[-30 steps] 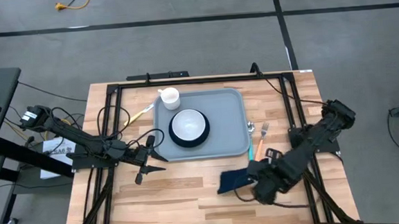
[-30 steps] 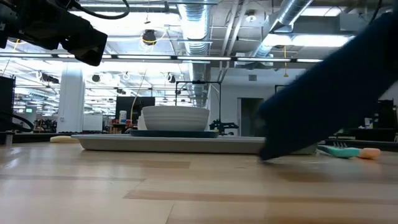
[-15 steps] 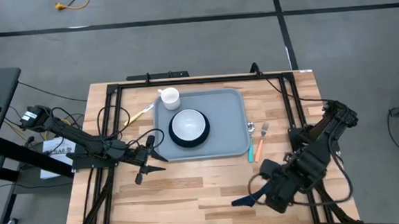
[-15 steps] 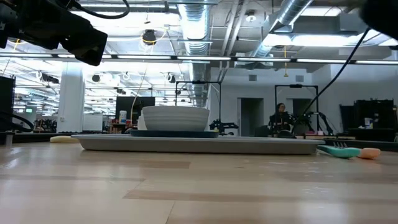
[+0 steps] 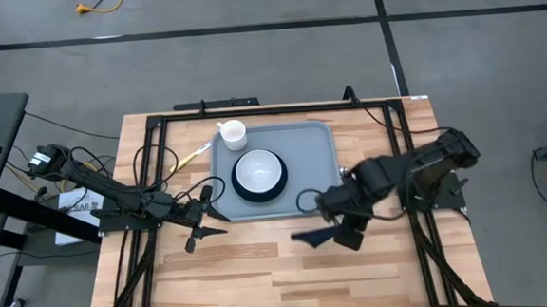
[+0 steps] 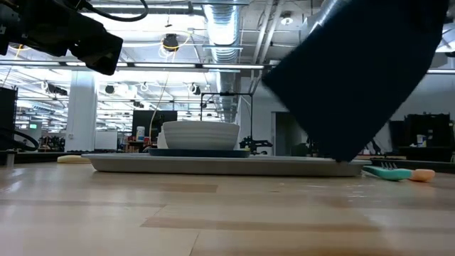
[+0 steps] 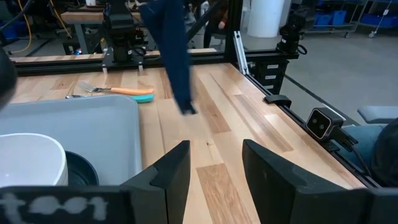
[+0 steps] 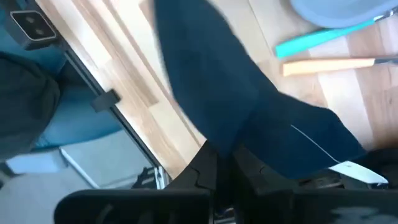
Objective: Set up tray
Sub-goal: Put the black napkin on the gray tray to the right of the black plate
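Observation:
My right gripper should carry the top of the navy cloth to the tray's far edge and lay the cloth beside the bowl (image 5: 311, 170), because the cloth hangs slanted off the tray's near corner.
The light grey-blue tray (image 5: 308, 175) lies mid-table. It carries a white bowl (image 5: 258, 171) on a dark plate, and a white cup (image 5: 232, 132) stands at its far left corner. My right gripper (image 5: 342, 224), shut on the dark navy cloth (image 5: 314, 238), hovers off the tray's near right corner. In the low view the cloth (image 6: 355, 71) hangs in front of the tray's right end. My left gripper (image 7: 214, 171) is open and waits by the tray's near left corner, holding nothing. My right gripper pinches the navy cloth between its two fingers (image 8: 208, 165) at an upper part of it (image 8: 227, 134); edge or fold, I cannot tell. The cloth hangs slack below the hold and is lifted off the table; its lowest corner (image 6: 346, 156) hangs low, near table level.
A fork with an orange handle and a spoon with a teal handle (image 7: 115, 91) lie on the wood right of the tray. A yellow utensil (image 5: 192, 157) lies left of the tray. Black frame rails (image 5: 159, 141) run along the table's left, right and far sides. Bare wood (image 5: 262, 268) stretches toward the near edge.
My right gripper first drew back toward the near right corner, then swung left and toward the far edge, ending at the tray's near right corner. The cloth went with it, leaving the low view and returning there hanging higher. The left arm kept still.

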